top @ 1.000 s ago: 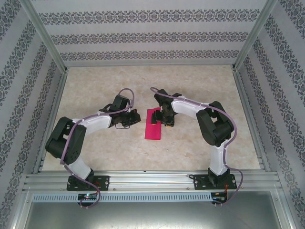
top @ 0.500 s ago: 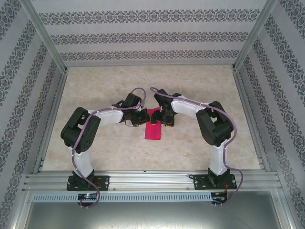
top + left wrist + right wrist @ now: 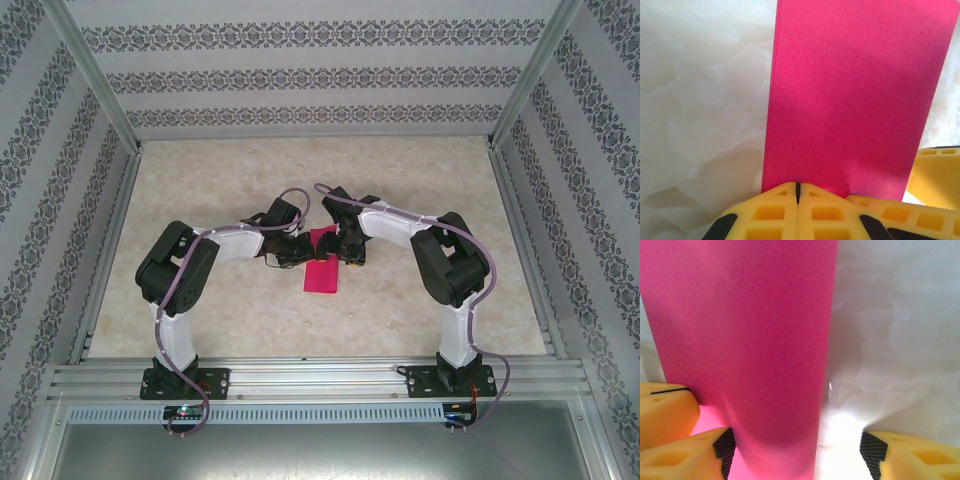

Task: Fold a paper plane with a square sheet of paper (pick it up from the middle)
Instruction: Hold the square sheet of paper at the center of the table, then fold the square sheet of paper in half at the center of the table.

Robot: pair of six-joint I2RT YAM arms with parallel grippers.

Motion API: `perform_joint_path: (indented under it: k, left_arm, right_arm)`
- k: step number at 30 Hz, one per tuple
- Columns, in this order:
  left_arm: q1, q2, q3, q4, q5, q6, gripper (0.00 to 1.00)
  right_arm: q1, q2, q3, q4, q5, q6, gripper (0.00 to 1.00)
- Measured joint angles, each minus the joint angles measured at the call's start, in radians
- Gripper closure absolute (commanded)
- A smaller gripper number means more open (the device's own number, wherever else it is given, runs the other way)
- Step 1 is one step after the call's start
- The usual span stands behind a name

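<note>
The folded sheet bulges (image 3: 790, 440) along its long edge, so my left gripper should pin the sheet while my right gripper shuts and presses along that edge (image 3: 337, 278).
The square sheet of paper (image 3: 322, 272) is magenta-pink and lies flat on the table, folded into a narrow rectangle. The paper plane is out of view. My left gripper (image 3: 299, 250) is at the middle of the sheet's left long edge. In the left wrist view its yellow fingertips (image 3: 797, 189) are shut together, resting over the left long edge of the sheet (image 3: 855, 95) with nothing seen between them. My right gripper (image 3: 350, 248) is at the sheet's far right. It is open (image 3: 797, 452), and the sheet's (image 3: 740, 330) long edge runs between its fingers.
The marble-patterned tabletop (image 3: 420, 190) is ringed by aluminium rails and patterned walls. A yellow finger of the right gripper (image 3: 935, 175) shows beside the left one. The left gripper's finger (image 3: 662, 410) shows at the left edge of the right wrist view.
The left arm has swung right and forward, bringing its shut gripper from beside the sheet onto the middle of the sheet's left long edge. The right arm and the sheet have not moved.
</note>
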Motion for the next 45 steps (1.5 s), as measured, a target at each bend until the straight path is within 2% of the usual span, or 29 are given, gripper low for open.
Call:
perform_joint_path:
  k: [10, 14, 16, 19, 21, 24, 26, 31, 45]
  left_arm:
    - [0.0, 0.0, -0.004, 0.003, -0.004, 0.0, 1.0]
    - [0.0, 0.0, -0.004, 0.003, -0.003, 0.0, 1.0]
    - [0.0, 0.0, -0.004, 0.003, -0.003, 0.0, 1.0]
    - [0.0, 0.0, -0.004, 0.003, -0.003, 0.0, 1.0]
    - [0.0, 0.0, -0.004, 0.003, -0.003, 0.001, 1.0]
    - [0.0, 0.0, -0.004, 0.003, -0.003, 0.001, 1.0]
    - [0.0, 0.0, -0.004, 0.003, -0.003, 0.001, 1.0]
    - [0.0, 0.0, -0.004, 0.003, -0.003, 0.001, 1.0]
    - [0.0, 0.0, -0.004, 0.003, -0.003, 0.001, 1.0]
  right_arm:
    - [0.0, -0.028, -0.019, 0.026, -0.005, 0.004, 0.26]
    - [-0.016, -0.127, -0.101, 0.097, 0.009, 0.006, 0.25]
    - [-0.035, -0.221, -0.163, 0.154, -0.001, 0.013, 0.3]
    - [-0.076, -0.369, -0.265, 0.299, -0.075, 0.05, 0.51]
    - [-0.093, -0.412, -0.314, 0.404, -0.14, 0.082, 0.65]
    - [-0.084, -0.385, -0.352, 0.522, -0.221, 0.12, 0.85]
    - [-0.069, -0.338, -0.365, 0.579, -0.265, 0.144, 0.93]
    - [-0.053, -0.254, -0.413, 0.671, -0.319, 0.184, 0.96]
    - [-0.095, -0.218, -0.509, 0.79, -0.38, 0.184, 0.94]
